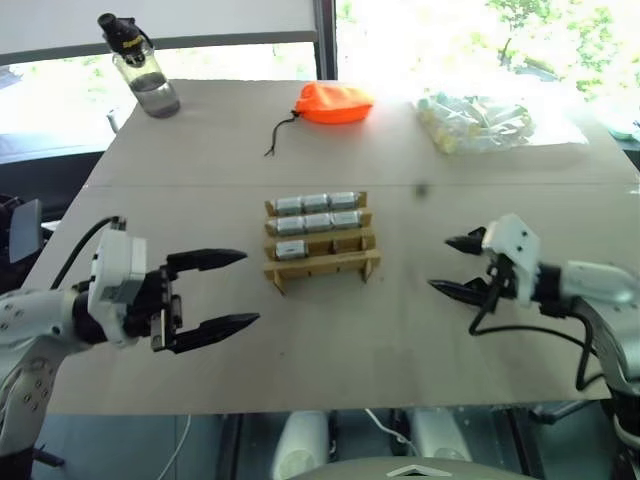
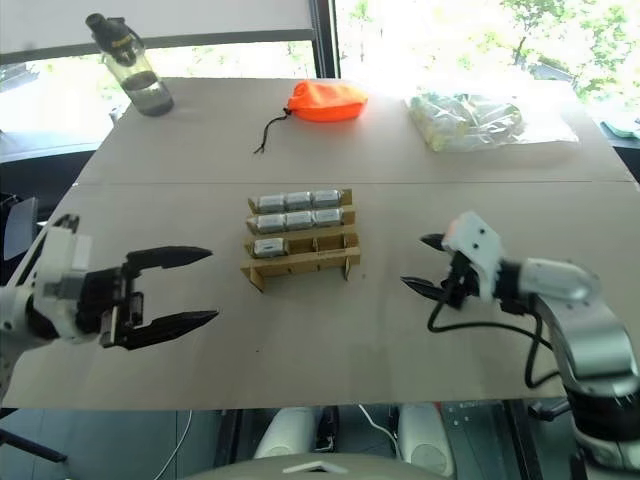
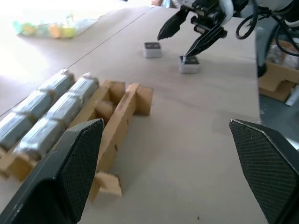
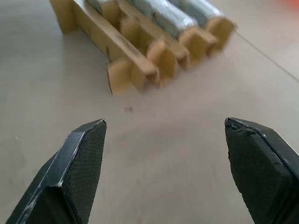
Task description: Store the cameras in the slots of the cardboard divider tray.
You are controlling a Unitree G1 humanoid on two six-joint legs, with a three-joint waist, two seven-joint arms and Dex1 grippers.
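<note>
Clear space [image 3: 171, 59] separates the loose cameras, so the robot's right gripper should keep moving its open fingers toward the nearer camera [image 3: 189, 66] until they are on both sides of it.
The cardboard divider tray [image 1: 322, 262] stands mid-table. Silvery-grey cameras [image 1: 316, 203] fill its two far rows, and one more camera [image 1: 290, 248] sits at the left end of the third row; the rest of that row is bare. My left gripper [image 1: 248, 289] hovers open to the tray's left, pointing toward it. My right gripper [image 1: 440, 264] is open to the tray's right, nothing between its fingers. In the left wrist view, two loose cameras [image 3: 152, 49] [image 3: 189, 64] lie on the table just under the right gripper [image 3: 187, 35].
A water bottle [image 1: 140, 65] stands at the far left, an orange drawstring pouch [image 1: 333, 103] at the far centre, and a clear bag of pale items [image 1: 478, 123] at the far right. A cardboard box [image 3: 275, 81] sits beyond the table's near edge.
</note>
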